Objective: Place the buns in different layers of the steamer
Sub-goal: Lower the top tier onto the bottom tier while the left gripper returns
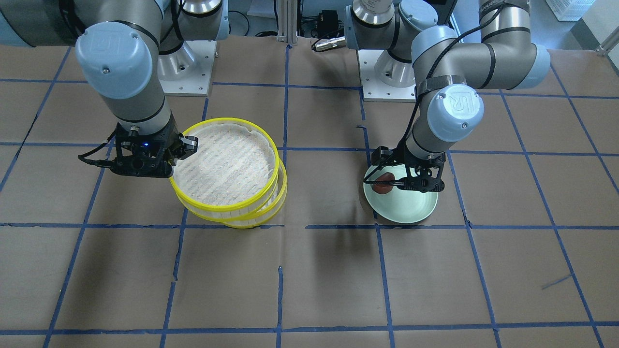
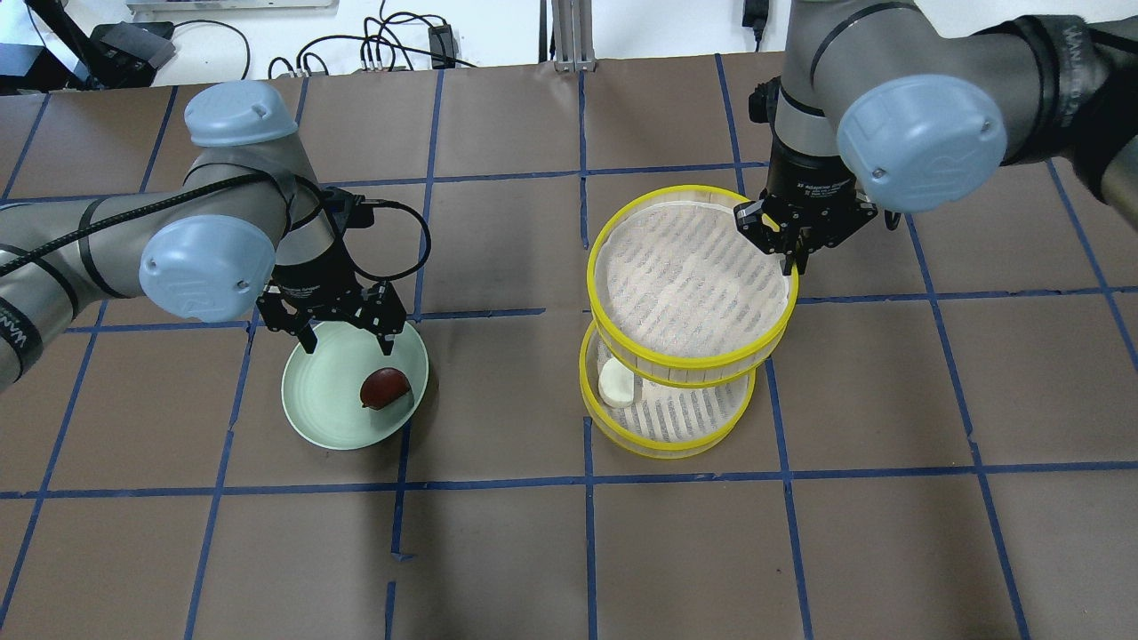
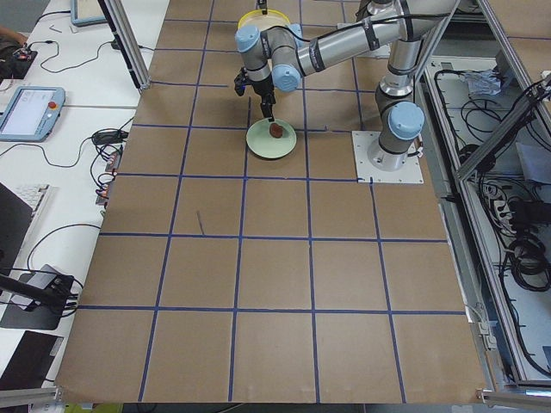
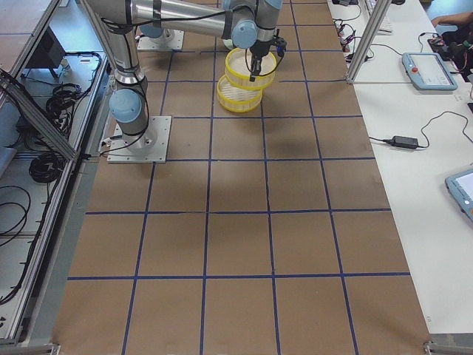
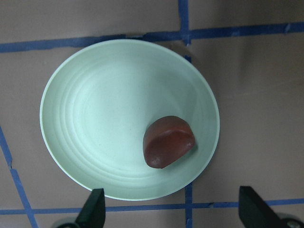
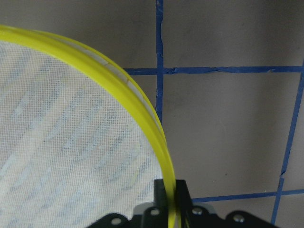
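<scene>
The reddish-brown bun lines up with my left gripper's open gap, so I should keep going down toward the plate until the bun is between my fingers.
The reddish-brown bun lies on a pale green plate, right of its middle. My left gripper is open over the plate's far edge and empty. The left wrist view shows the bun on the plate, with the fingertips wide apart. My right gripper is shut on the yellow rim of the upper steamer tray and holds it tilted and offset above the lower tray. The white bun lies in the lower tray by its left wall. The upper tray holds nothing.
Brown table cover with a blue tape grid. The arm bases stand at the robot's edge of the table. The plate and the steamer trays lie about a grid square apart.
</scene>
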{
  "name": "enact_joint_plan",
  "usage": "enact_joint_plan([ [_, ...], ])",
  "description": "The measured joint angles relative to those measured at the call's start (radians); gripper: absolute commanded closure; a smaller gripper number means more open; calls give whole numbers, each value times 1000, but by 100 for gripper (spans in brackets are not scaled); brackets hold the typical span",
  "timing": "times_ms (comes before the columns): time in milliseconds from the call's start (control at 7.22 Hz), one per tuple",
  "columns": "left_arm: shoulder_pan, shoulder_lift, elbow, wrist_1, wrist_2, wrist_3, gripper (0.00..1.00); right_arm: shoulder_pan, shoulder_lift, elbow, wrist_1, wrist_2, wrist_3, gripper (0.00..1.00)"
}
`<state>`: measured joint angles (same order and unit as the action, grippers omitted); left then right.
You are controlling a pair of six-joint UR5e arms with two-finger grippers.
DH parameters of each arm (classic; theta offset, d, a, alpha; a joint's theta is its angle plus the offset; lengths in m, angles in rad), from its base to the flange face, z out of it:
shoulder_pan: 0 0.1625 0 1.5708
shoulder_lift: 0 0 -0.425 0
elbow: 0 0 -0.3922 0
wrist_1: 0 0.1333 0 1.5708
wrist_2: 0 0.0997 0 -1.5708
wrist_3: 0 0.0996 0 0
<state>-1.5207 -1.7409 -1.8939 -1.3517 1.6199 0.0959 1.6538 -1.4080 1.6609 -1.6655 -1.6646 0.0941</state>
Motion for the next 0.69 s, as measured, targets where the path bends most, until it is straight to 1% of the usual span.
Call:
enact_joint_plan([
  [277, 6, -14, -27, 18, -3, 1, 0, 9, 11, 37, -41, 3, 5, 95],
  [693, 6, -33, -33, 72, -14, 6, 0, 49, 6, 135, -146, -5, 3, 95],
])
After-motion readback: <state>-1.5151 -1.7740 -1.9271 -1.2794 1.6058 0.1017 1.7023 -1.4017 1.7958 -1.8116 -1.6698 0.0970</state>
